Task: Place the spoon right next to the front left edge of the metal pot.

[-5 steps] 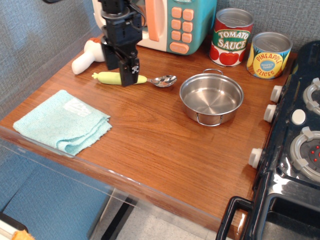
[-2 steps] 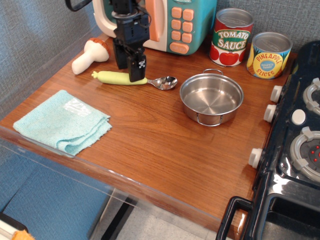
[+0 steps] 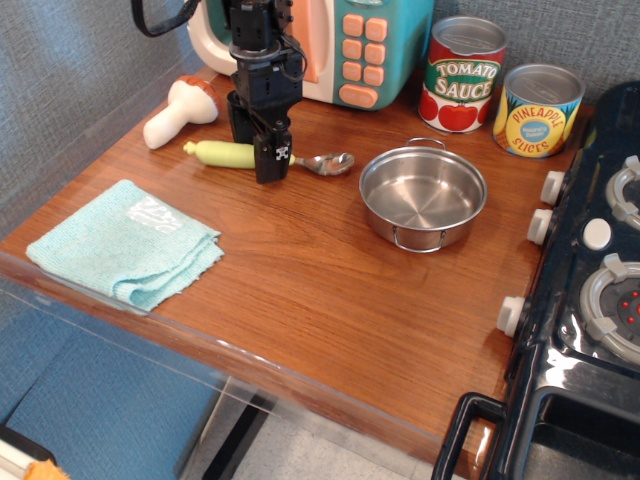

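The spoon will turn when I close my gripper, its silver bowl (image 3: 332, 163) swinging toward the toy microwave, because the gripper's fingers are angled across the spoon's handle.
The spoon (image 3: 224, 153) lies flat on the wooden table, its pale yellow-green handle to the left and its silver bowl (image 3: 331, 163) pointing right toward the metal pot (image 3: 422, 197). The bowl is a short gap from the pot's left rim. The pot stands upright and empty, with two wire loop handles. My gripper (image 3: 256, 158) is low over the right part of the spoon's handle, with one finger behind the handle and one finger (image 3: 272, 160) in front of it. The jaws stand apart and straddle the handle, and the front finger hides part of it.
A white mushroom toy (image 3: 178, 110) lies at the back left. A toy microwave (image 3: 360, 45) stands behind the gripper. Tomato sauce (image 3: 462, 75) and pineapple (image 3: 540, 110) tins stand at the back right. A folded teal cloth (image 3: 125, 242) lies front left. A toy stove (image 3: 590, 300) borders the right side.
My gripper has moved right along the spoon's handle and come down around it. The spoon and pot have stayed where they were.
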Action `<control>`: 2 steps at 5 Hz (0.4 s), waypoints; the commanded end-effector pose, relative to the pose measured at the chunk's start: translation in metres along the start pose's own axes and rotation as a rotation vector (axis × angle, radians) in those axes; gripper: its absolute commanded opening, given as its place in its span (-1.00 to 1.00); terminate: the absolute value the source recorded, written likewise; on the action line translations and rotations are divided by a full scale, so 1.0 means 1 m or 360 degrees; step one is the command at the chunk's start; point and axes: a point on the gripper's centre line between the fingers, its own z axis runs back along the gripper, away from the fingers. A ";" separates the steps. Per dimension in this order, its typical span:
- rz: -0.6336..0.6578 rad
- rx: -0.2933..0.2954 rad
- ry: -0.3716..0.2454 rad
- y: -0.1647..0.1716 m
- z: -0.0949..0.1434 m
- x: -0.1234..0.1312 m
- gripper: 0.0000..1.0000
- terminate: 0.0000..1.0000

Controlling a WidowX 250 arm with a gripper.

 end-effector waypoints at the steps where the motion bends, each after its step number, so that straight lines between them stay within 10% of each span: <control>1: 0.0088 0.0022 0.0049 0.001 0.007 -0.010 1.00 -1.00; 2: 0.0112 0.0022 0.0095 0.004 0.003 -0.012 -1.00 -1.00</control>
